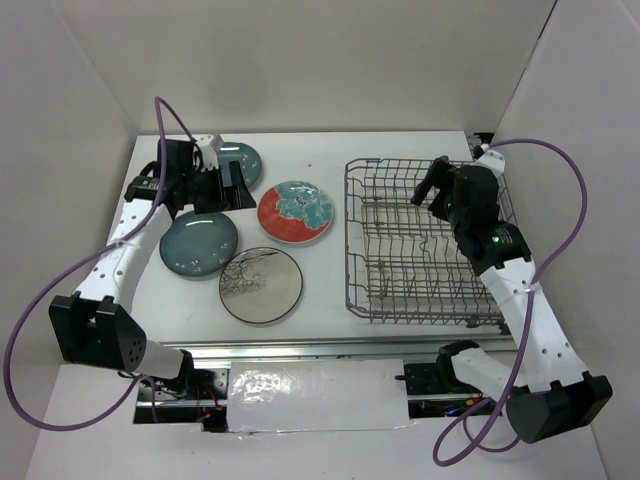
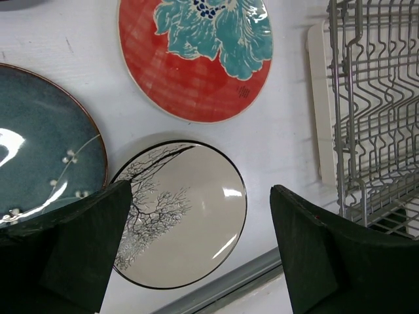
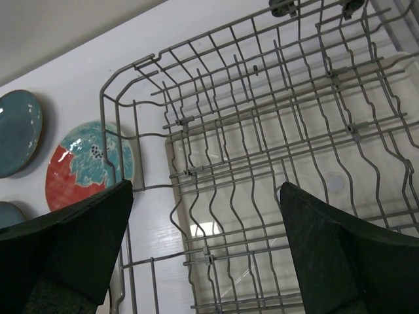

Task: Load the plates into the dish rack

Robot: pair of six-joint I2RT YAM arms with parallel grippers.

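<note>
My open left gripper keeps moving toward the rim of the back teal plate [image 1: 243, 160] and closes there, because that plate lies clear of the red plate.
Four plates lie flat on the white table, left of the dish rack [image 1: 425, 240]. A teal plate [image 1: 244, 158] sits at the back, partly hidden by my left gripper [image 1: 226, 190]. A second teal plate [image 1: 198, 243], the red plate with a teal flower [image 1: 295, 211] and the grey-white branch plate [image 1: 260, 285] lie nearer. The left gripper [image 2: 200, 255] is open and empty above the plates; below it are the branch plate [image 2: 180, 216], red plate [image 2: 196, 65] and teal plate [image 2: 39, 150]. My right gripper [image 1: 432, 186] [image 3: 206, 248] is open and empty over the empty rack [image 3: 275, 150].
The rack [image 2: 373, 111] stands on a white drip tray [image 2: 319, 111]. White walls close in the table at the back and both sides. A grey rail [image 2: 216, 288] runs along the table's front edge. Purple cables loop from both arms.
</note>
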